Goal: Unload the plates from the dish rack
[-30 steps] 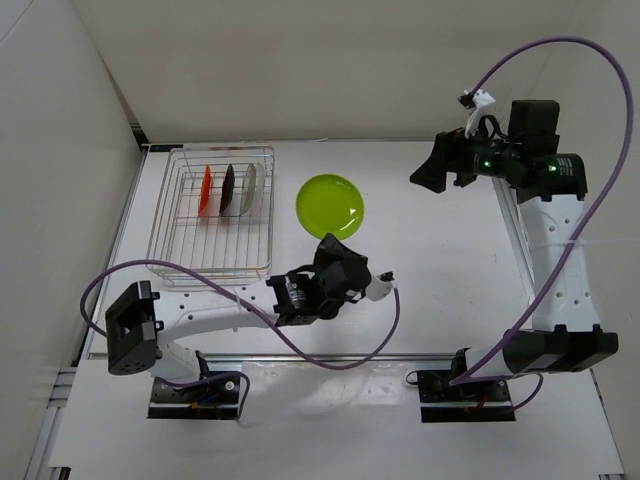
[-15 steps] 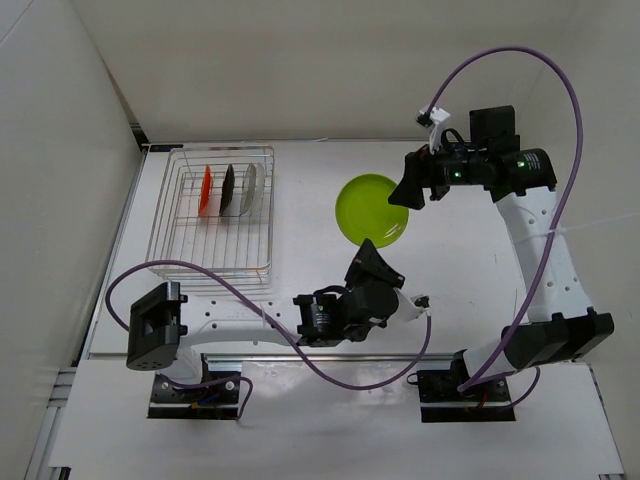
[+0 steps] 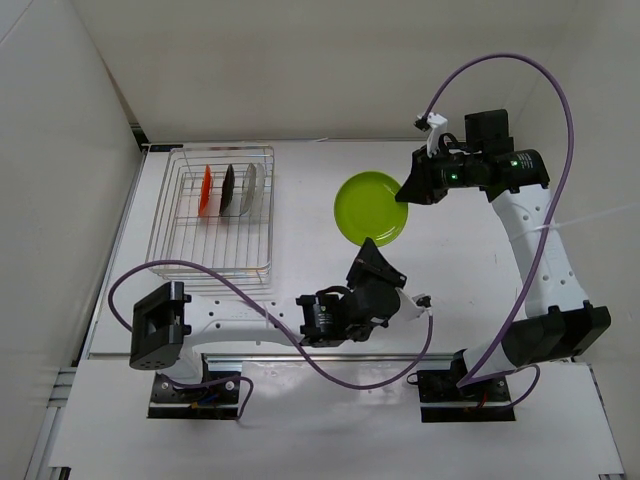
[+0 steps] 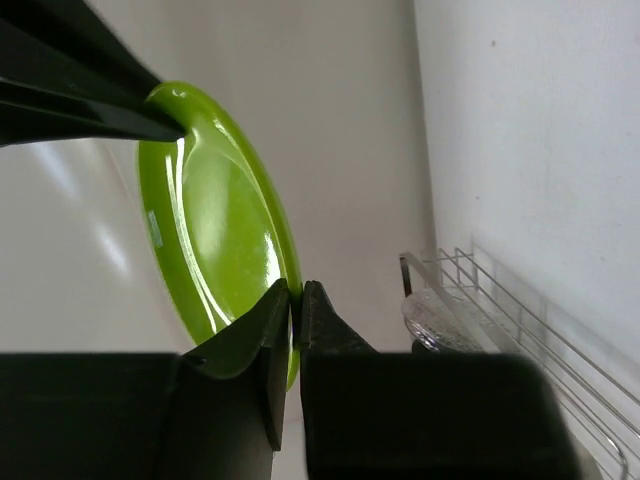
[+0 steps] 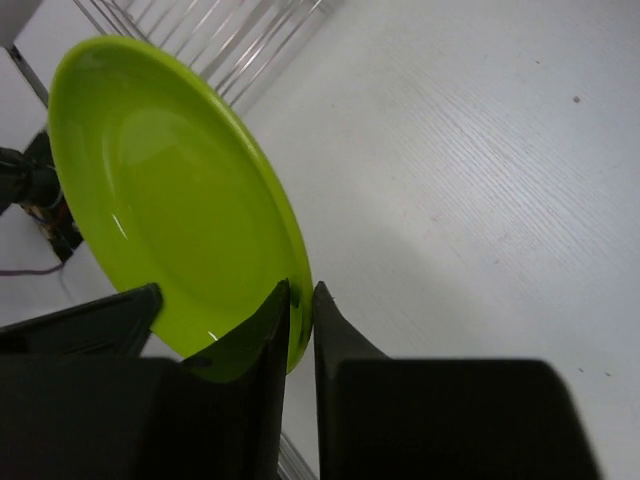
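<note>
The robot's right gripper is closed on the lime green plate's rim, so next the left gripper lets go of the lime green plate's near rim and takes the orange-red plate from the rack.
The lime green plate hangs tilted above the table, right of the dish rack. My left gripper is shut on its near rim; in the left wrist view the left gripper pinches the plate at its edge. My right gripper is shut on the plate's right rim; in the right wrist view the right gripper clamps the plate. The orange-red plate, black plate and clear plate stand on edge in the rack.
White walls close the table at the back and left. The right arm's purple cable arcs high over the right side. The left arm's cable loops low over the near edge. Rack wires show beyond the plate.
The left arm carried the green plate rightward from beside the rack. The right arm came in to its far rim, and its jaws went from open to shut on it.
</note>
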